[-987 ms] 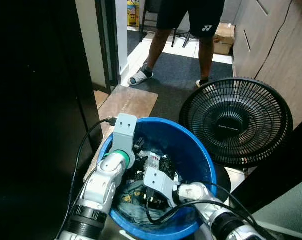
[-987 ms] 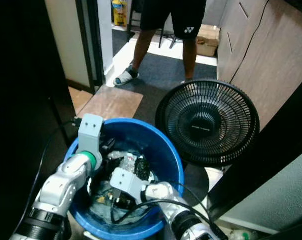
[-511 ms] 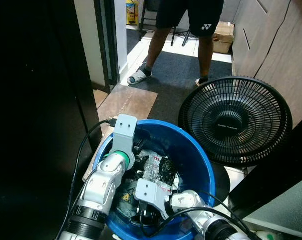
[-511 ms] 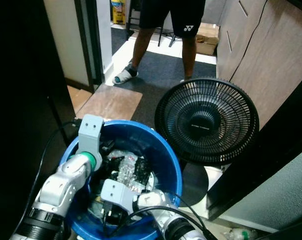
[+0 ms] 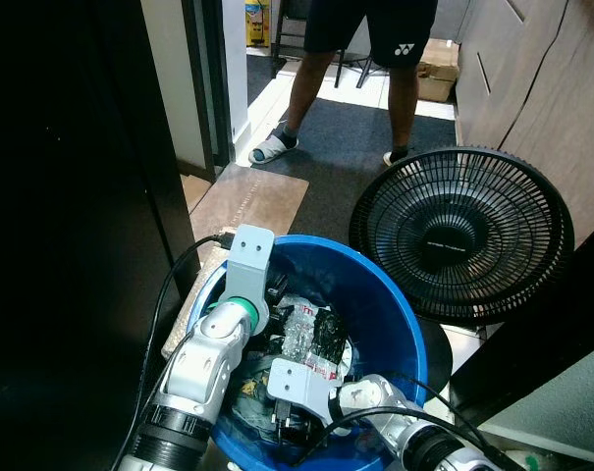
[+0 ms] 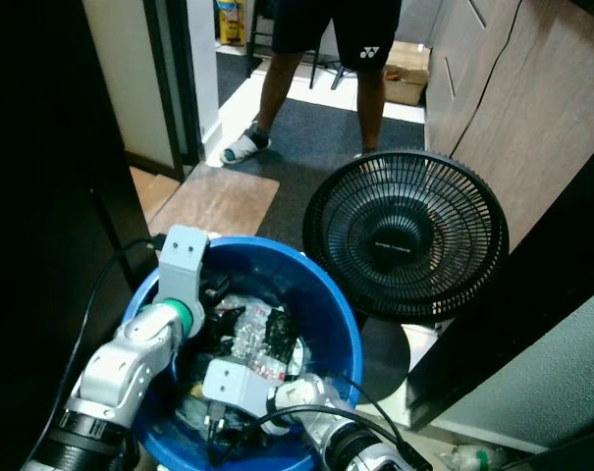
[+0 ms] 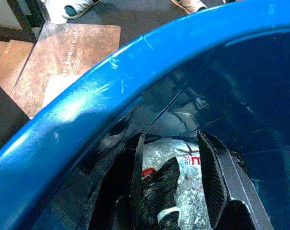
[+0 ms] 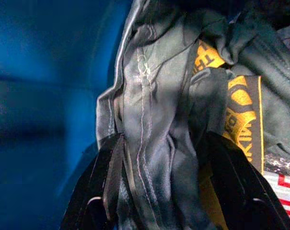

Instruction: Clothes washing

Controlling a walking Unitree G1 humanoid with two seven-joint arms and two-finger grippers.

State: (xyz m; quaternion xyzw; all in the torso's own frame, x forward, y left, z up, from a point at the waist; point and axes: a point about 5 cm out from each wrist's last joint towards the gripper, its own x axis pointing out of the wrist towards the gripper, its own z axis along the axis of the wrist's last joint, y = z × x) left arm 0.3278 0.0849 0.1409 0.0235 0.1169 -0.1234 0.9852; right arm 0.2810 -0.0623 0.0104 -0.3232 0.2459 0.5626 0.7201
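Observation:
The grey garment (image 8: 152, 153) is lying in loose folds (image 8: 176, 139) next to the silvery printed plastic wrap, so the garment will come away alone and sag when the robot lifts it.
A blue bucket (image 5: 380, 294) stands on the floor right in front of me, holding plastic packaging and a garment. On top lie a silvery printed plastic wrap and a piece of black plastic (image 5: 329, 334). My left gripper (image 7: 171, 137) reaches in over the bucket's left rim and hangs open above those two pieces. My right gripper (image 8: 164, 143) is low in the near side of the bucket. Its fingers (image 8: 112, 158) stand open on either side of a grey garment (image 8: 154, 96) with a yellow-and-black band (image 8: 240, 115). The right wrist (image 5: 298, 378) hides the garment under it from the head camera.
A black floor fan (image 5: 460, 235) stands just right of the bucket. A person's legs (image 5: 311, 88) are on the dark carpet beyond, by a doorway. A brown mat (image 5: 252, 196) lies at the left. A dark panel (image 5: 71, 216) bounds the left side and wooden cabinets (image 5: 562, 98) the right.
My right gripper has sunk deeper into the near side of the bucket, down onto the grey garment. The left arm has stayed in place. The camera has shifted slightly.

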